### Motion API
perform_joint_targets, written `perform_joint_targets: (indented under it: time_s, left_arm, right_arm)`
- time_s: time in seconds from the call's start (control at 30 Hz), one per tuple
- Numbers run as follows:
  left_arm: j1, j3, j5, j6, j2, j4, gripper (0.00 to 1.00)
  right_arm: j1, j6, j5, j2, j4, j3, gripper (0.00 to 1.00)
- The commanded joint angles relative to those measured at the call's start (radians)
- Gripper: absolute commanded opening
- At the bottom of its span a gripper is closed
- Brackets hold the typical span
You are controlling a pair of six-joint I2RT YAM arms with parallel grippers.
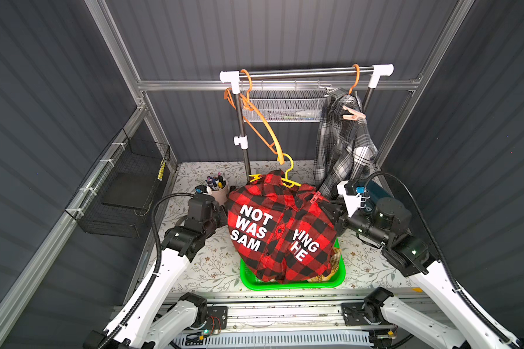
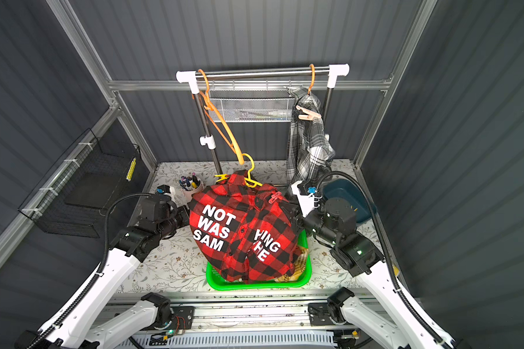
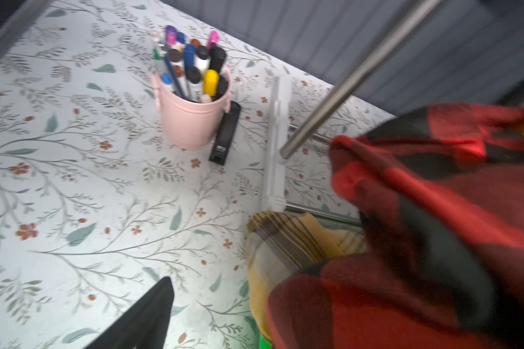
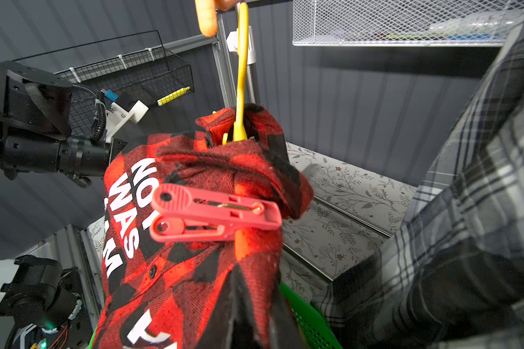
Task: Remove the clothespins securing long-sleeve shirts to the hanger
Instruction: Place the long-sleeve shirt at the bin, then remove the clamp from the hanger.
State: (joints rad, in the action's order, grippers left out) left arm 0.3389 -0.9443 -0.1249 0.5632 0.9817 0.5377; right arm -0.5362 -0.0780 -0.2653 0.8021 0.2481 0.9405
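The yellow hanger's hook hangs on the orange hanger's end [image 1: 280, 157], so next I lower the red shirt free, then steady the hook [image 1: 291, 166] with my left gripper.
The red-and-black long-sleeve shirt [image 1: 279, 229] with white letters hangs on a yellow hanger [image 1: 288, 173], which is hooked on an empty orange hanger [image 1: 266, 127]. A red clothespin [image 4: 212, 211] grips one shoulder. My right gripper [image 4: 254, 314] is shut on the red shirt's cloth just below the red clothespin. My left gripper [image 1: 223, 213] is open at the shirt's other side, with only one finger [image 3: 152, 314] showing. A grey plaid shirt [image 1: 342, 142] hangs from the rail with a salmon clothespin [image 1: 353, 113]. A yellow plaid shirt [image 3: 288, 238] lies under the red one.
A green basket [image 1: 339, 278] sits under the red shirt. A pink cup of pens [image 3: 194, 121] and a black stapler [image 3: 224, 136] stand near the rack post [image 1: 242, 136]. A dark blue tub [image 2: 345, 196] is behind my right arm. A wire basket [image 1: 127, 193] hangs on the left wall.
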Motion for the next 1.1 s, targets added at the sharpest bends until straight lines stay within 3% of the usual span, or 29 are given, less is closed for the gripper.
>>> perform_joint_targets:
  time_s: [0.0, 0.2, 0.6, 0.8, 0.93, 1.07]
  left_arm:
    - [-0.06, -0.02, 0.066, -0.002, 0.038, 0.036, 0.92]
    - [-0.155, -0.007, 0.171, 0.01, 0.013, -0.019, 0.91]
    - [-0.187, -0.063, 0.315, 0.003, -0.059, -0.153, 0.87]
    - [-0.187, 0.036, 0.597, 0.13, -0.028, -0.427, 0.81]
    - [-0.187, 0.037, 0.702, 0.172, -0.004, -0.543, 0.81]
    - [-0.18, -0.017, 0.739, 0.159, 0.014, -0.53, 0.81]
  right_arm:
    - [0.006, 0.008, 0.03, -0.004, -0.004, 0.022, 0.0]
    - [0.006, -0.002, 0.064, 0.017, 0.019, 0.009, 0.0]
    - [0.007, 0.019, 0.097, 0.017, 0.046, -0.015, 0.0]
    - [0.007, 0.02, 0.064, 0.009, 0.049, 0.008, 0.0]
    - [0.006, 0.039, -0.015, 0.005, 0.062, 0.023, 0.0]
    - [0.004, 0.043, -0.06, 0.023, 0.09, 0.027, 0.0]
